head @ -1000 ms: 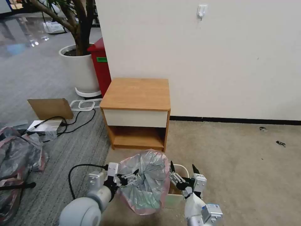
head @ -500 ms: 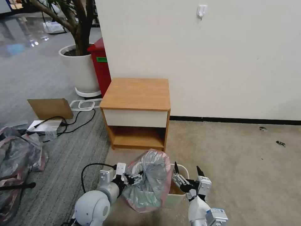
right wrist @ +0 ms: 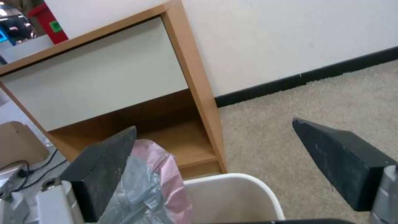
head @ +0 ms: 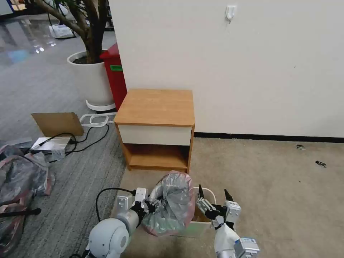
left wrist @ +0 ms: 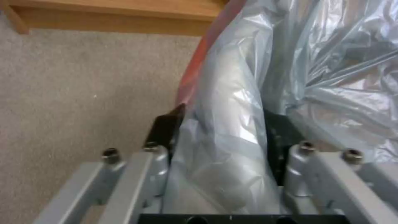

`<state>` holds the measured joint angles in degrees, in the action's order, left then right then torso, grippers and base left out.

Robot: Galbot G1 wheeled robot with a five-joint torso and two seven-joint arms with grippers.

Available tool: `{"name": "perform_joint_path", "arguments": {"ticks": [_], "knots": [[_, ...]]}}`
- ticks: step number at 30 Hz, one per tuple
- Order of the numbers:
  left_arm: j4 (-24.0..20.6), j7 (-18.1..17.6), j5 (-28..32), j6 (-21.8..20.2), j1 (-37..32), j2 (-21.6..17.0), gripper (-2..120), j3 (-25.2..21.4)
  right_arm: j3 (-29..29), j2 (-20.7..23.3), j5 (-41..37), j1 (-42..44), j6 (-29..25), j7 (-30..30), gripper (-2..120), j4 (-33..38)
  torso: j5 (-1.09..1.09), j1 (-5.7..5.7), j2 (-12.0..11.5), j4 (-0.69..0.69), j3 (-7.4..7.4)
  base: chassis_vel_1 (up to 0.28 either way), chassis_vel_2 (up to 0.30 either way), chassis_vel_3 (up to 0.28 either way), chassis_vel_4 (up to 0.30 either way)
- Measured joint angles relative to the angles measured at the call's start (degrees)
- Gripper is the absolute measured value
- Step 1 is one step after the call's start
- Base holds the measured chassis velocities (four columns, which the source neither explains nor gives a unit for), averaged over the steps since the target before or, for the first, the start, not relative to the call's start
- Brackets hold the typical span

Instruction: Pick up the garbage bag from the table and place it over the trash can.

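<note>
The garbage bag's pink rim (head: 189, 191) hangs loose and wrinkled, so I expect the garbage bag to open out wide when I pull its rim over the trash can.
The garbage bag (head: 172, 204), crinkly grey plastic with a pinkish rim, bulges over the left part of the beige trash can (head: 208, 191) on the carpet. My left gripper (head: 153, 206) is shut on the bag's left side; in the left wrist view the plastic (left wrist: 232, 124) fills the gap between its black fingers (left wrist: 166, 127). My right gripper (head: 214, 193) stands open over the can's right rim, nothing between its fingers; the right wrist view shows the bag (right wrist: 149, 183) beside one finger (right wrist: 104, 168) and the can's rim (right wrist: 248, 183) below. The table (head: 156, 107) stands just beyond, its top bare.
A white wall rises behind the table. A red bin (head: 115, 75) and a white planter (head: 91, 77) with a tree stand to its left. Cables, a cardboard sheet (head: 57, 123) and a heap of grey-pink bags (head: 19, 175) lie on the floor at the left.
My left gripper has moved to the right and down, onto the bag's left side, and closed on it. The right gripper shifted slightly right and then held still, open.
</note>
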<state>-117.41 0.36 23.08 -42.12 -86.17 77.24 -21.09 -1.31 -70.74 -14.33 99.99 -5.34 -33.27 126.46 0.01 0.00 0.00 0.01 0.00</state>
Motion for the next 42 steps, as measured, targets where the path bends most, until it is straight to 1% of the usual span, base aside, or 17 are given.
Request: {"name": "perform_joint_path", "arguments": {"ticks": [6, 10, 15, 17, 18, 19, 20, 22, 23, 27, 28, 30, 32, 35, 36, 38, 42], "knots": [[0.0, -0.2, -0.5, 0.0, -0.2, 0.5, 11, -0.1, -0.1, 0.3, 0.1, 0.0, -0.2, 0.0, 97, 0.2, 0.00, 0.00, 0.0, 0.00, 0.00, 0.000, 0.000, 0.000, 0.000], [-0.2, -0.5, -0.8, 0.0, -0.5, 0.6, 5, -0.3, 0.0, 0.3, 0.3, 0.1, -0.3, 0.0, 97, 0.2, 0.00, 0.00, 0.0, 0.00, 0.00, 0.000, 0.000, 0.000, 0.000], [-1.3, -0.5, -1.5, 0.0, -1.3, 0.8, 5, -0.9, 0.4, 0.3, 0.4, -0.2, -0.3, 0.1, 97, 0.4, -0.02, 0.00, 0.0, -0.01, 0.00, 0.000, 0.000, 0.000, 0.000], [-2.1, -0.4, -2.2, 2.7, -2.0, 0.7, 5, -1.2, 0.6, 0.4, 0.0, -0.3, -0.3, 1.3, 97, 0.9, -0.01, 0.00, 0.0, -0.01, 0.01, 0.000, 0.000, 0.000, 0.000], [-2.5, -0.3, -3.0, 5.7, -2.5, 0.6, 5, -1.3, 0.7, 0.7, -1.1, -0.3, -0.3, 2.9, 98, 1.8, -0.02, 0.00, 0.0, -0.01, 0.00, 0.000, 0.000, 0.000, 0.000], [-2.5, -0.3, -3.0, 5.7, -2.5, 0.6, 5, -1.3, 0.7, 0.7, -1.1, -0.3, -0.3, 2.9, 98, 1.8, -0.02, 0.00, 0.0, -0.01, 0.00, 0.000, 0.000, 0.000, 0.000], [-2.7, -0.3, -3.8, 8.9, -3.0, 0.4, 5, -1.4, 0.8, 1.1, -2.9, -0.2, 0.3, 4.8, 98, 2.9, -0.01, 0.00, 0.0, -0.02, 0.00, 0.000, 0.000, 0.000, 0.000], [-3.9, -0.2, -4.9, 14.4, -4.6, 0.0, 5, -1.9, 1.0, 2.8, -7.9, -0.1, 4.1, 8.9, 98, 5.8, -0.02, 0.00, 0.0, 0.00, 0.00, 0.000, 0.000, 0.000, 0.000], [-3.9, -0.2, -4.9, 14.4, -4.6, 0.0, 5, -1.9, 1.0, 2.8, -7.9, -0.1, 4.1, 8.9, 98, 5.8, -0.02, 0.00, 0.0, 0.00, 0.00, 0.000, 0.000, 0.000, 0.000], [-6.2, 0.4, -4.9, 17.2, -6.5, -0.3, 5, -2.4, 1.8, 5.1, -13.1, -1.3, 10.5, 10.6, 99, 8.3, -0.01, 0.00, 0.0, 0.00, 0.00, 0.000, 0.000, 0.000, 0.000], [-7.5, 1.5, -5.0, 18.9, -7.4, -0.3, 5, -2.7, 2.0, 6.4, -15.2, -2.3, 16.8, 11.2, 99, 9.6, 0.00, 0.00, 0.0, 0.00, 0.00, 0.000, 0.000, 0.000, 0.000], [-8.8, 2.8, -5.1, 20.0, -8.3, -0.4, 5, -2.9, 2.5, 7.9, -17.1, -4.3, 22.5, 11.6, 99, 10.3, 0.00, 0.00, 0.0, -0.01, 0.00, 0.000, 0.000, 0.000, 0.000], [-9.3, 3.5, -5.1, 20.4, -8.6, -0.4, 5, -3.1, 2.5, 8.6, -18.1, -5.5, 24.5, 11.6, 100, 10.3, 0.00, 0.00, 0.0, -0.01, 0.00, 0.000, 0.000, 0.000, 0.000], [-10.4, 5.0, -5.3, 21.0, -9.5, -0.3, 5, -3.4, 1.6, 10.1, -24.7, -9.0, 28.9, 11.3, 100, 10.3, 0.00, 0.00, 0.0, 0.00, 0.00, 0.000, 0.000, 0.000, 0.000], [-10.4, 5.0, -5.3, 21.0, -9.5, -0.3, 5, -3.4, 1.6, 10.1, -24.7, -9.0, 28.9, 11.3, 100, 10.3, 0.00, 0.00, 0.0, 0.00, 0.00, 0.000, 0.000, 0.000, 0.000], [-10.9, 5.5, -5.8, 21.5, -10.0, -0.2, 5, -3.7, 0.7, 10.6, -30.9, -11.5, 30.5, 9.9, 100, 10.3, 0.00, 0.00, 0.0, 0.00, 0.00, 0.000, 0.000, 0.000, 0.000], [-11.5, 5.5, -5.9, 21.7, -10.4, 0.1, 5, -3.9, 0.0, 10.3, -34.0, -13.5, 31.1, 8.0, 100, 9.5, 0.00, 0.00, 0.0, -0.01, 0.00, 0.000, 0.000, 0.000, 0.000]]}}
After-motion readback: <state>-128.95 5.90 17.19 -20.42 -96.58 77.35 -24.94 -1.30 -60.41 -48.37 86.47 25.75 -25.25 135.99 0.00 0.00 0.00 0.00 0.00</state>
